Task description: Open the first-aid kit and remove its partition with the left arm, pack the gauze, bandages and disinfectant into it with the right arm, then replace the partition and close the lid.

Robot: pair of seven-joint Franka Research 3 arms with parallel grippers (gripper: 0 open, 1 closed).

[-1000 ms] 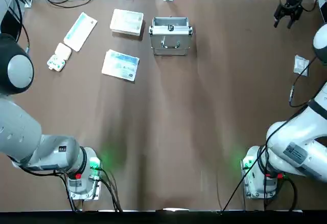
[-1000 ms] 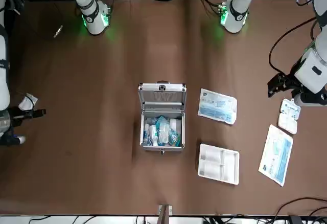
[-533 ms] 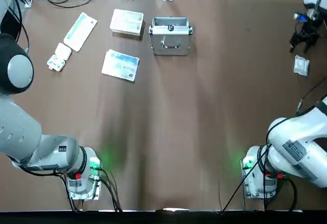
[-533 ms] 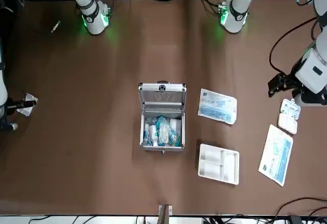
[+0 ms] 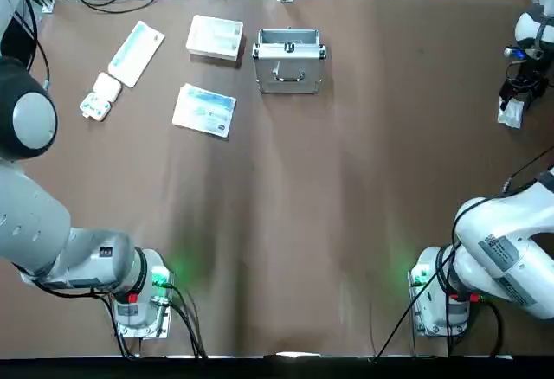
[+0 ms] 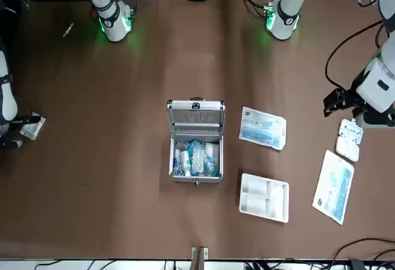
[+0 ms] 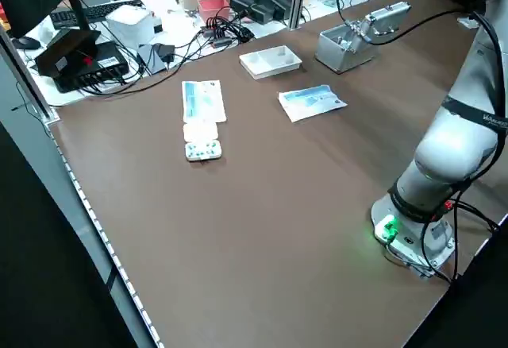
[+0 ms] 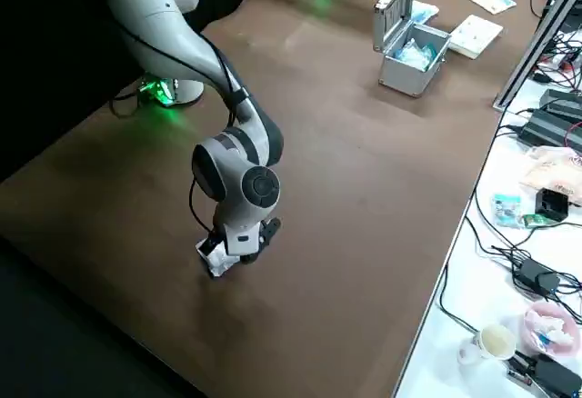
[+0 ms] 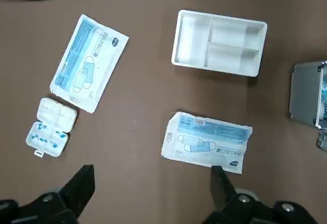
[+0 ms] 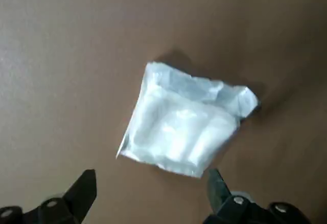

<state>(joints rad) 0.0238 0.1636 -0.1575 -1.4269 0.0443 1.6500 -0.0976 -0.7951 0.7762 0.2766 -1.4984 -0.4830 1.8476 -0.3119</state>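
Note:
The wrapper's edge (image 10: 212, 90) is loose and wrinkled. The white packet (image 6: 33, 127) will therefore crumple and fold in my right gripper when I pick it up.
The first-aid kit (image 6: 195, 158) stands open at the table's far middle, its lid (image 5: 290, 73) upright, with several white and blue supplies inside; I cannot pick out the disinfectant among them. The pale partition (image 5: 215, 37) lies on the table beside the kit, also seen as the partition (image 9: 219, 42). My right gripper (image 10: 150, 198) is open, low over a small white sealed packet (image 10: 184, 127) at the table's right edge (image 5: 511, 112). My left gripper (image 9: 150, 203) hangs open above the table's left side, near a pill box (image 9: 50, 134).
Two blue-and-white flat packets (image 5: 205, 111) (image 5: 136, 53) and the pill box (image 5: 98, 99) lie left of the kit. Both arm bases (image 5: 138, 297) (image 5: 441, 297) stand at the near edge. Cables and boxes crowd the bench beyond the far edge.
My right gripper has shifted slightly from beside to over the white packet. The left arm and the kit have not moved.

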